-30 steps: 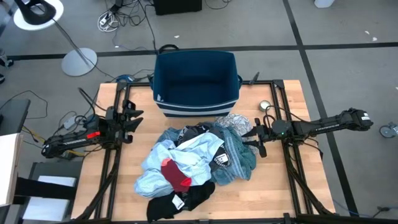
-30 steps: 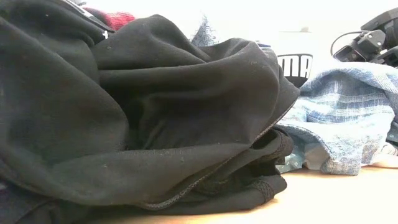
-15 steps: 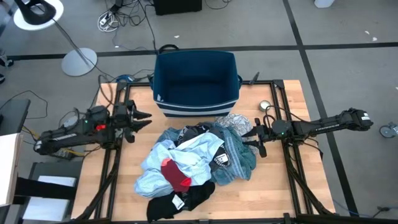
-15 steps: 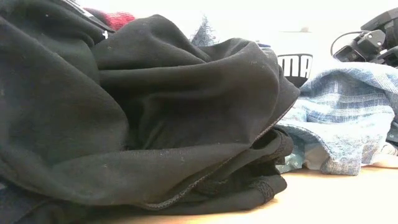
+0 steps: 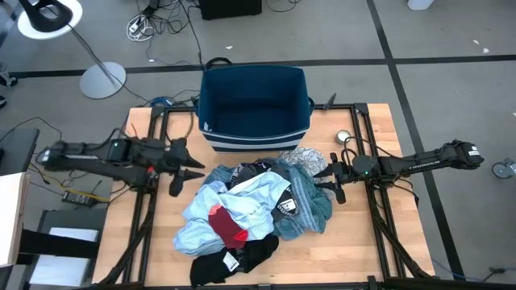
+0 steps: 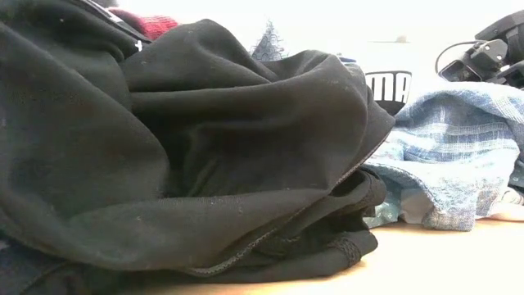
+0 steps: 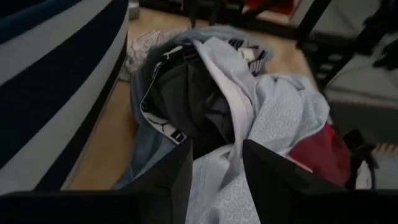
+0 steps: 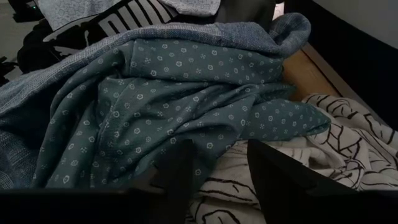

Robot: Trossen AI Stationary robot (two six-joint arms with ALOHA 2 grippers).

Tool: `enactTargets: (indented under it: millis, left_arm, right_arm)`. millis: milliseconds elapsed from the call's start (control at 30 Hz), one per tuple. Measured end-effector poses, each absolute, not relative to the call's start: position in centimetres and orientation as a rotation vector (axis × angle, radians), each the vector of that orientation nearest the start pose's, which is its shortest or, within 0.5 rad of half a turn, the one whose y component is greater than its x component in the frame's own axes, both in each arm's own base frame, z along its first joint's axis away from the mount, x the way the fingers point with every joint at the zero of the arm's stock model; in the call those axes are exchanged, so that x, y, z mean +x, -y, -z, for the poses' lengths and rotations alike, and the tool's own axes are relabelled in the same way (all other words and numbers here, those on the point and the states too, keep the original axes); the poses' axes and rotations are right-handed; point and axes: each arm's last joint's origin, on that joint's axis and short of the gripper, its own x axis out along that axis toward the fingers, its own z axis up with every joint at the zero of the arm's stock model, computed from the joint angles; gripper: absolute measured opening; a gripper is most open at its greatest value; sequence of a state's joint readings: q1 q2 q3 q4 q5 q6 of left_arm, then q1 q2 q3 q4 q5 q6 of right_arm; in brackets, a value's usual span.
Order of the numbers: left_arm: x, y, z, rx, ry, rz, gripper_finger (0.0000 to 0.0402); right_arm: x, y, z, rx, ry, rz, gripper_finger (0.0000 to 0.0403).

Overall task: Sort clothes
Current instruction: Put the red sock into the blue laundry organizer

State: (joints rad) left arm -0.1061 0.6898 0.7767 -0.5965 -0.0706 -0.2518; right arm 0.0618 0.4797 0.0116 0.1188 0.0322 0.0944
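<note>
The small red piece (image 5: 228, 228) is uncovered and lies across the light blue shirt, so it will come off by itself when the robot lifts it, and the shirt will stay behind.
The clothes lie in one pile at the table's middle: a light blue shirt (image 5: 242, 201), a small red piece (image 5: 228, 226), a black piece (image 5: 230, 259) at the near end, a teal cloth (image 5: 310, 203) and a white-and-grey patterned cloth (image 5: 305, 157) at the far right. My left gripper (image 5: 182, 171) is open just left of the pile; in its wrist view its fingers (image 7: 214, 163) stand over the light blue shirt (image 7: 273, 112). My right gripper (image 5: 331, 179) is open at the pile's right edge, over the teal cloth (image 8: 155, 106) and the patterned cloth (image 8: 348, 130).
A dark blue bin (image 5: 255, 105) stands at the table's far edge, behind the pile. A small round metal thing (image 5: 343, 136) lies at the far right. In the low view the black piece (image 6: 180, 156) fills most of the picture.
My left gripper has swung toward the table's right and a little toward its near edge, up to the left edge of the clothes pile, and has turned as the arm came level. The clothes have not moved.
</note>
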Motion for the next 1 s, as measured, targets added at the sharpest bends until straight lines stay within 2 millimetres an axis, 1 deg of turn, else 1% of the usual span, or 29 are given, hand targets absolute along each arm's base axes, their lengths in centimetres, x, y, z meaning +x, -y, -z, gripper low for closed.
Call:
enactTargets:
  millis: [233,467,533,600,700,1000]
  left_arm:
    - [15.8,3.6,-33.5,-0.152,-0.578,-0.022,0.0147]
    - [17.8,6.3,-34.9,-0.105,-0.691,0.001,0.0147]
    - [18.4,7.1,-35.0,-0.089,-0.737,0.013,0.0147]
    - [19.2,7.8,-34.9,-0.079,-0.793,0.012,0.0147]
    - [20.4,8.9,-34.1,-0.085,-0.868,0.010,0.0147]
    - [24.0,11.0,-29.4,-0.058,-1.081,0.026,0.0147]
  right_arm:
    - [12.2,-0.7,-13.5,0.077,-0.349,-0.013,0.0158]
    - [12.2,-0.7,-13.5,0.077,-0.349,-0.013,0.0158]
    - [12.2,-0.7,-13.5,0.077,-0.349,-0.013,0.0158]
    - [12.2,-0.7,-13.5,0.077,-0.349,-0.013,0.0158]
    - [12.2,-0.7,-13.5,0.077,-0.349,-0.013,0.0158]
    - [12.2,-0.7,-13.5,0.077,-0.350,-0.013,0.0158]
